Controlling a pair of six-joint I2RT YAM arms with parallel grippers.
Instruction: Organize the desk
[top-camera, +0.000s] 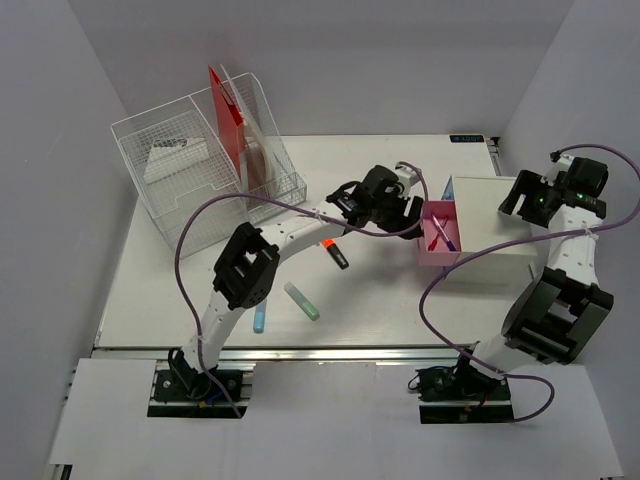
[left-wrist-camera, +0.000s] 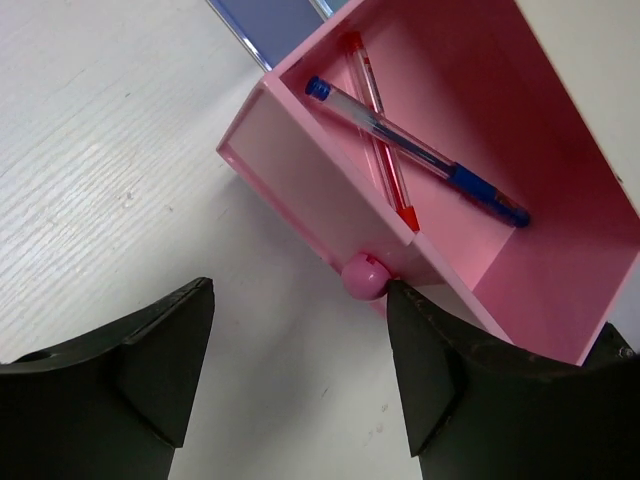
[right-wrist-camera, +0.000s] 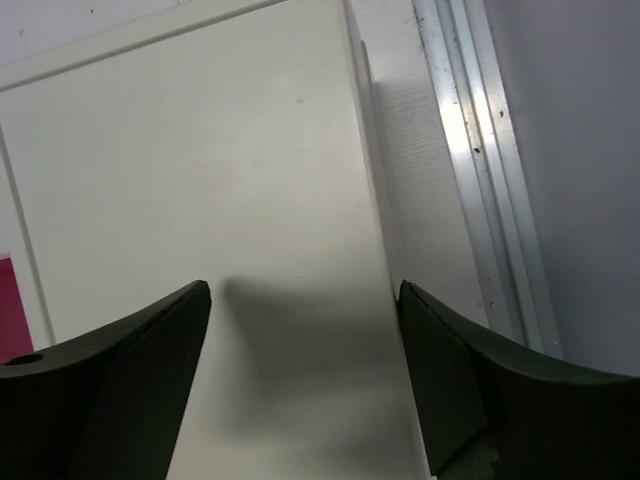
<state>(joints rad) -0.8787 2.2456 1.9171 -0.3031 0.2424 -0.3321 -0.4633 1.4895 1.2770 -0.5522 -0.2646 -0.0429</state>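
Observation:
I should use my left gripper to push the pink drawer (left-wrist-camera: 315, 182) shut, because it sticks out over the lower blue drawer (left-wrist-camera: 268, 32), then move back and grab the lower knob.
The white desk (top-camera: 160, 290) bears three loose highlighters: an orange-and-black one (top-camera: 335, 252), a green one (top-camera: 302, 300) and a blue one (top-camera: 259, 318). A pink drawer (top-camera: 440, 235) stands pulled out of the small white drawer box (top-camera: 492, 215). In the left wrist view the drawer (left-wrist-camera: 560, 180) holds a blue pen (left-wrist-camera: 420, 150) and a red pen (left-wrist-camera: 385, 150). My left gripper (top-camera: 410, 212) is open and empty (left-wrist-camera: 298, 290), its right fingertip beside the pink knob (left-wrist-camera: 364, 275). My right gripper (top-camera: 520, 200) is open and empty (right-wrist-camera: 303, 290), just above the top of the box (right-wrist-camera: 200, 180).
A white wire-mesh organizer (top-camera: 185, 175) with a red folder (top-camera: 226, 115) stands at the back left. A silver rail (top-camera: 300, 350) runs along the desk's front edge, another along the right edge (right-wrist-camera: 480, 180). Grey walls close in on the left, back and right.

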